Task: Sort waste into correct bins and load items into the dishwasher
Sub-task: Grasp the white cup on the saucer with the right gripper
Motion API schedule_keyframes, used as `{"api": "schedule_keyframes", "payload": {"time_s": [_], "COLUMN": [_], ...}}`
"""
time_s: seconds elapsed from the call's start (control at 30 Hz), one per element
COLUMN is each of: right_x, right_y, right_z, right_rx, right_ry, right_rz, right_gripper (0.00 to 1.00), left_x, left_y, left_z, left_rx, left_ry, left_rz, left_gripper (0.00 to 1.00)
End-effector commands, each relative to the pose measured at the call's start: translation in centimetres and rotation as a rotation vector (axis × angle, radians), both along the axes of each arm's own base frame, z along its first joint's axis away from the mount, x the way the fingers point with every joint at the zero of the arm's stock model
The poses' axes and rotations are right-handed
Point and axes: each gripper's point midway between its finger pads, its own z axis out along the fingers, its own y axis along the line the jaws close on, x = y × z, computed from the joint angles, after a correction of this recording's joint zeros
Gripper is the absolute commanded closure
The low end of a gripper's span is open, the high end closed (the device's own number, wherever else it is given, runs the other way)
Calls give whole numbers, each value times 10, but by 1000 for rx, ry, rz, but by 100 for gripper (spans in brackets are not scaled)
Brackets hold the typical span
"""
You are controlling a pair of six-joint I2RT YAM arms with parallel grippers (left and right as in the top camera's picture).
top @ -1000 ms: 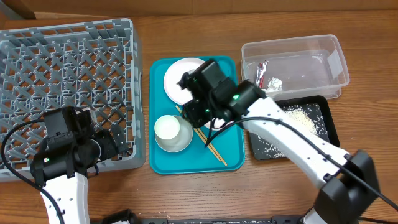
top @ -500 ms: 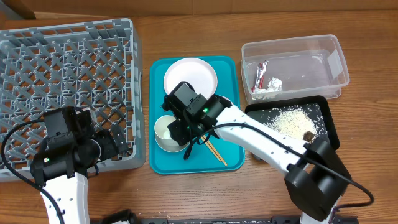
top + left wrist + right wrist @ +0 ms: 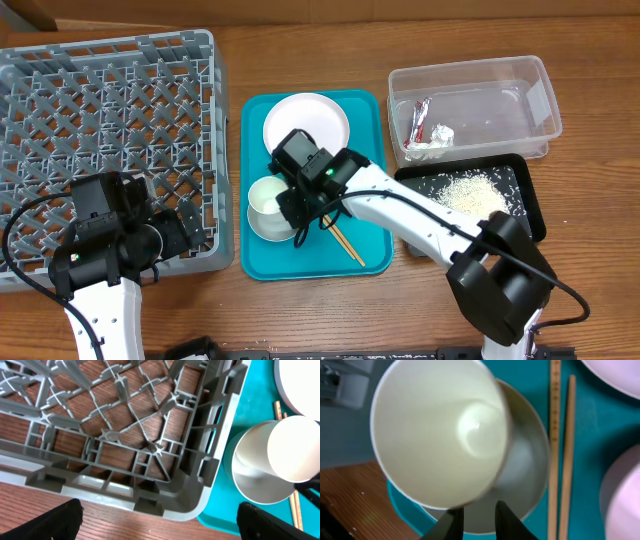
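Next, my right gripper opens its narrowed fingers, since the white cup's lower rim [image 3: 440,508] is outside them. It should then put them on both sides of the cup's rim [image 3: 481,493] and lift the cup to my left gripper.
A white cup [image 3: 435,430] sits tilted in the pale grey bowl [image 3: 525,470] on the teal tray [image 3: 300,262]. My right gripper [image 3: 477,517] is just over them [image 3: 298,210]. Its fingers are close together with their tips at the cup's lower rim, and I cannot tell if they pinch it. The chopsticks [image 3: 348,245] lie beside the bowl, and the white plate [image 3: 306,122] is at the tray's far end. My left gripper [image 3: 162,527] is open and empty by the near right corner of the grey dish rack [image 3: 100,120].
The clear tub [image 3: 500,75] at the right holds the red-and-silver wrapper [image 3: 417,120] and the napkin [image 3: 440,134]. The black tray [image 3: 530,205] in front of it holds rice [image 3: 465,190]. A pinkish-white rounded edge [image 3: 625,490] shows right of the chopsticks.
My right arm swung from over the plate down and left to the bowl with the cup, then nearly stopped. The left arm has not moved.
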Motion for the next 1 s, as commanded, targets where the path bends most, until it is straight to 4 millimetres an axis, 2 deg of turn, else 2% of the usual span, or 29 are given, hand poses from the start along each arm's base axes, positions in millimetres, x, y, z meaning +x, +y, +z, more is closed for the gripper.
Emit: {"api": "schedule_keyframes", "payload": {"time_s": [0.0,0.07,0.13,0.2,0.37,0.57,0.67,0.8,0.9,0.97], "right_x": [12,17,21,24,27,28,28,28,33,40], "right_y": [-5,-4,-3,-1,4,10,10,9,7,0], "right_z": [25,42,56,61,52,19,3,-2,9,25], "right_rx": [21,51,78,95,92,52,31,22,37,54], "right_ry": [-25,-52,-78,-93,-90,-48,-20,-14,-32,-55], "right_rz": [-51,-58,-63,-64,-63,-65,-79,-78,-89,-110], "right_gripper": [72,68,59,57,57,57,62,80,87,90], "left_x": [5,6,6,6,6,5,6,5,6,6], "left_y": [2,2,2,2,2,2,2,2,2,2], "left_z": [8,8,8,8,8,8,8,8,8,8], "left_rx": [2,3,3,3,3,-1,0,-1,0,-1], "left_ry": [-27,-30,-31,-31,-31,-29,-29,-29,-29,-29], "left_rz": [-6,-6,-6,-6,-6,1,1,1,1,1], "left_gripper": [0,0,0,0,0,0,0,0,0,0]}}
